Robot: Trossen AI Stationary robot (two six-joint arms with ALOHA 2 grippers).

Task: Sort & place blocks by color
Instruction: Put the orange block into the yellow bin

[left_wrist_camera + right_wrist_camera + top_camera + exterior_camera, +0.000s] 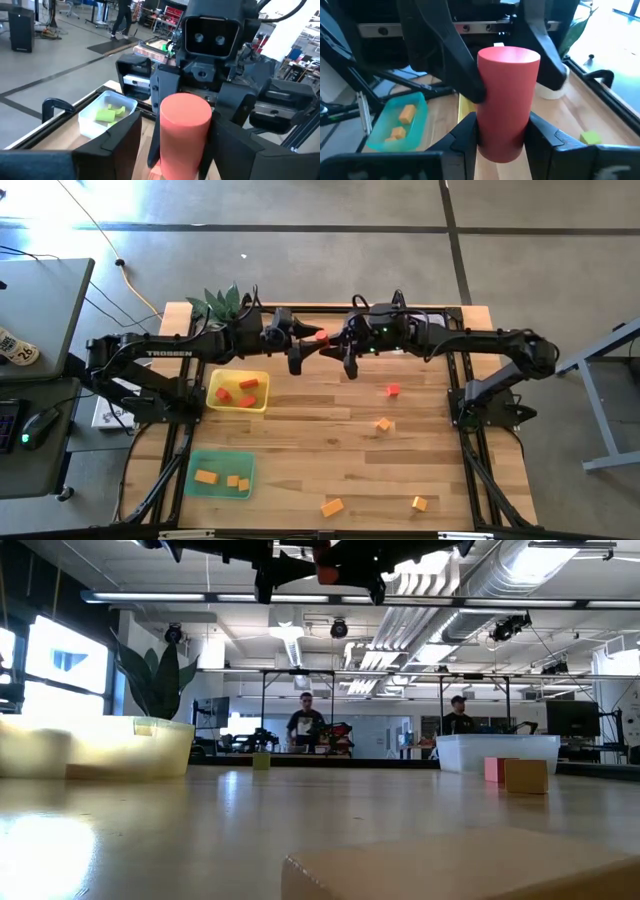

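Observation:
The yellow tray (238,391) is on the left gripper's side, across from the right gripper's hold, so next the left gripper takes the red cylinder's upper part (509,65) and brings the cylinder to the tray.
A red cylinder (320,336) hangs high above the far middle of the table, where my two grippers meet. My right gripper (502,136) is shut on it. My left gripper (175,140) faces it from the left, open. Its fingers (117,142) stand on either side of the cylinder (184,125) with a gap showing. Red blocks lie in the yellow tray (238,392) and orange blocks in the green tray (220,475). Light green blocks lie in the clear tray (107,114). A loose red block (393,390) and orange blocks (384,424) (332,507) (419,503) rest on the table. My right gripper pinches the cylinder's lower part (502,127) between its two fingers (465,135), one on each side of the round wall. The fingers come nearly level from the table's right. The cylinder stands upright in the hold, its flat top (509,54) up, lifted clear of the table.
A potted plant (225,304) stands at the far left corner. A light green block (590,136) lies on the wood nearer the plant than the clear tray (552,90). The low view shows people and benches in the room beyond the table.

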